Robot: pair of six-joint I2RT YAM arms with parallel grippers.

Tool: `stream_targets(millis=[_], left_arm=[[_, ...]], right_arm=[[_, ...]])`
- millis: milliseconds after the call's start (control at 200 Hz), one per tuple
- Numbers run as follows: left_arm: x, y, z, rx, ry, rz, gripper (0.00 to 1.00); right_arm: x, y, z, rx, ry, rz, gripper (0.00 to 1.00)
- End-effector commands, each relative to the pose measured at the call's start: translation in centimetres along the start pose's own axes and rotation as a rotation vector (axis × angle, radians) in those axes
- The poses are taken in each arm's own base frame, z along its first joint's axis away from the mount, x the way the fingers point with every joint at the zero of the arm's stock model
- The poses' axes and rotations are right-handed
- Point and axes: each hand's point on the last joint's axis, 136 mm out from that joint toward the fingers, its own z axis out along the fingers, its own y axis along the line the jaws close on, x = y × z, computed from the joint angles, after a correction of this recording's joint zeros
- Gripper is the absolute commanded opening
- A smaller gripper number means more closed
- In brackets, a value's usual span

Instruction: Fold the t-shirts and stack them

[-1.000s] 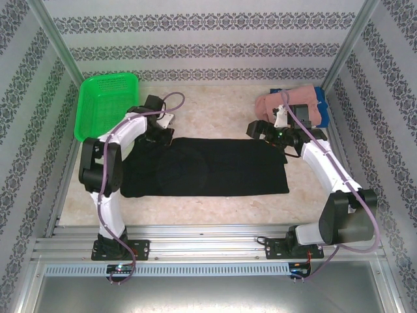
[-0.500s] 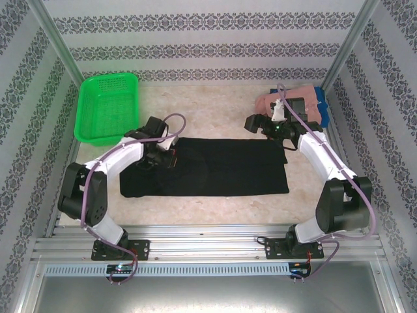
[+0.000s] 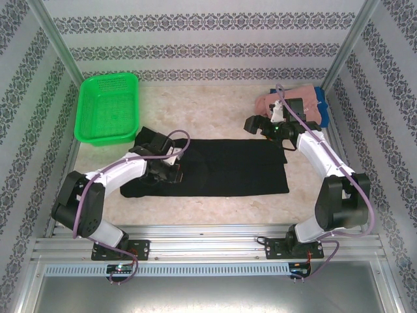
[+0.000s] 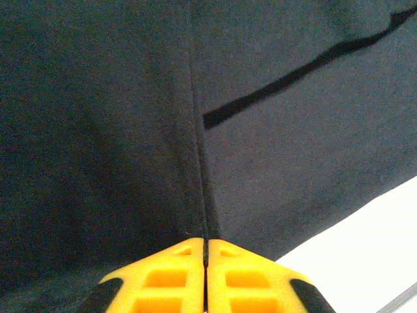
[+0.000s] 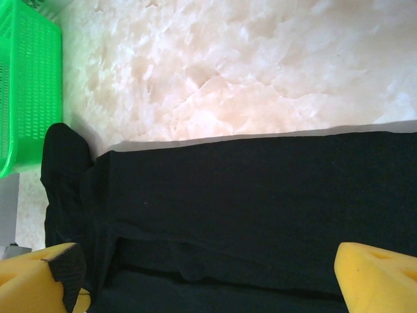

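The black t-shirt lies crosswise with one end (image 3: 145,135) next to the green basket, so the robot's right gripper should swing the opposite end (image 3: 275,175) toward the metal rail before it starts to fold.
The black t-shirt (image 3: 228,166) lies flat as a wide band across the table's middle. My left gripper (image 3: 171,175) is down on its left part. In the left wrist view its yellow fingers (image 4: 176,274) are pressed together, and a thin ridge of the black cloth (image 4: 130,130) runs in between the tips. My right gripper (image 3: 257,125) hovers at the shirt's far right corner, and its jaws stand wide apart with nothing between them (image 5: 208,270), above the black t-shirt (image 5: 260,195). The pink t-shirt (image 3: 287,104) lies folded at the back right, on the blue one (image 3: 320,104).
A green mesh basket (image 3: 107,107) stands at the back left, and part of its wall (image 5: 29,85) shows in the right wrist view. Bare marble tabletop (image 3: 208,111) lies behind the black shirt. Patterned walls close in three sides, and a metal rail (image 3: 208,238) runs along the near edge.
My left arm has swung from beside the basket toward the near side and now sits lower on the black shirt's left part. The right gripper drew back slightly, then held still.
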Motion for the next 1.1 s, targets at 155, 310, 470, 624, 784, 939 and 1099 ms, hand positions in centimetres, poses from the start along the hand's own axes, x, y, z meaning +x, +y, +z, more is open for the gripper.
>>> stream_targets(millis=[155, 310, 470, 624, 784, 939, 1099], left_arm=[[-2.1, -1.4, -1.6, 0.012, -0.083, -0.038, 0.59], [-5.9, -0.6, -6.0, -0.042, -0.233, -0.131, 0.75], [-7.6, 5.8, -7.9, -0.152, -0.309, -0.376, 0.77], [-8.5, 10.5, -6.2, -0.228, -0.315, -0.491, 0.74], [-8.7, 13.7, -3.2, -0.301, -0.279, -0.589, 0.68], [-6.6, 16.6, -1.5, -0.434, -0.218, -0.668, 0.66], [-6.6, 17.5, -1.1, -0.480, -0.205, -0.675, 0.66]], right_arm=[[0.7, -0.8, 0.3, 0.058, 0.039, 0.005, 0.98], [2.7, -4.0, 0.7, 0.206, 0.127, 0.045, 0.98], [4.6, -7.1, 1.8, 0.314, 0.184, 0.120, 0.98], [5.6, -8.7, 4.7, 0.341, 0.204, 0.239, 0.95], [6.7, -9.5, 6.9, 0.415, 0.222, 0.257, 0.85], [8.7, -12.2, 6.7, 0.561, 0.255, 0.300, 0.71], [10.5, -13.8, 5.3, 0.698, 0.288, 0.269, 0.64]])
